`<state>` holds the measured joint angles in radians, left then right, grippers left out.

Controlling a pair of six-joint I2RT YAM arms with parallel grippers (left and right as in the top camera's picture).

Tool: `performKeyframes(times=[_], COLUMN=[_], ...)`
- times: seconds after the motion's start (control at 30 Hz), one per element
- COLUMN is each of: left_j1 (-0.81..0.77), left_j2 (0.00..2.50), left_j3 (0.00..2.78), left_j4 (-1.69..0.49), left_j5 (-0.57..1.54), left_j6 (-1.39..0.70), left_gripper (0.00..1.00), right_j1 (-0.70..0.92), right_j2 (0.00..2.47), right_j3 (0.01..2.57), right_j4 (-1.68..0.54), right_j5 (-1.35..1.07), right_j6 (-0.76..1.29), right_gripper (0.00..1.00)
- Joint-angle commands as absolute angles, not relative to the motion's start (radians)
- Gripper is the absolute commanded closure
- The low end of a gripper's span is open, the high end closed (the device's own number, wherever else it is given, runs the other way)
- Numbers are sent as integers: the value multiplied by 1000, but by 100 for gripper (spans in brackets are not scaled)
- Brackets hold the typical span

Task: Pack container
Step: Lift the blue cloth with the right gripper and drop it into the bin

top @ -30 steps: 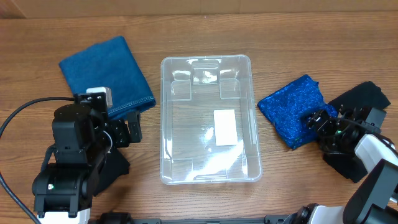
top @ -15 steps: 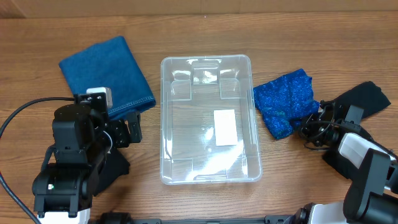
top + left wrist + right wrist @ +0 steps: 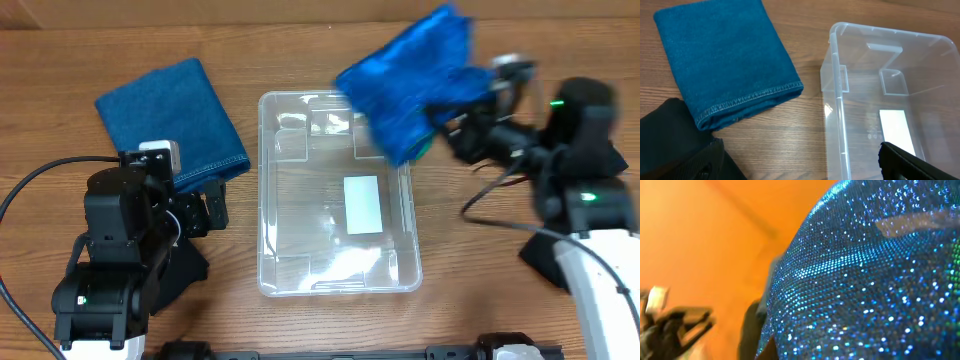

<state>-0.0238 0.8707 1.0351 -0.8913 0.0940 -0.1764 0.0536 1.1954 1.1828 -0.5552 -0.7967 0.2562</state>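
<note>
My right gripper should now move inward and let go of the sparkly blue cloth over the empty base, since the cloth is above the clear container's far rim.
The clear container stands mid-table with a white label on its base and nothing else inside. My right gripper is shut on a sparkly blue cloth, which hangs blurred in the air over the container's far right corner. In the right wrist view that cloth fills the right side of the frame. My left gripper rests open left of the container, nothing between its fingers. The left wrist view shows it beside the container's left wall.
A folded teal towel lies on the table at the far left, just beyond my left gripper, and shows large in the left wrist view. A black cable loops at the left edge. The right arm reaches in from the right.
The right gripper shut on the sparkly blue cloth at the table's right, then lifted it up and left over the container's far right corner. The left arm has not moved.
</note>
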Motion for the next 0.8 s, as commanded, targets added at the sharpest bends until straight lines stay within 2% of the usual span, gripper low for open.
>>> performKeyframes(times=[0.0,0.1,0.27,0.43,0.47,0.5,0.6,0.77], left_j1=[-16,-16,-16,-17,-16,-17,-16,-16], left_j2=[870,870,870,870,870,870,870,870], left_j3=[1061,1061,1061,1061,1061,1061,1061,1061], left_j4=[-886,-886,-887,-888,-889,-891,-907,-908], left_j5=[102,102,102,102,102,102,102,102], left_j6=[-154,-154,-154,-154,-154,-154,-154,-154], left_gripper=[0,0,0,0,0,0,0,0], right_j1=[284,444,464,463,463,463,463,495], right_j2=[1268,1434,1647,1664,1664,1664,1663,1661], right_j3=[1200,1203,1208,1245,1246,1246,1251,1434], right_j4=[-626,-633,-608,-633,-651,-685,-798,-983], right_j5=[-681,-590,-570,-364,-322,-271,-63,-8], right_j6=[125,47,-61,-162,-161,-160,-93,-97], right_gripper=[96,96,96,95,34,0,0,0])
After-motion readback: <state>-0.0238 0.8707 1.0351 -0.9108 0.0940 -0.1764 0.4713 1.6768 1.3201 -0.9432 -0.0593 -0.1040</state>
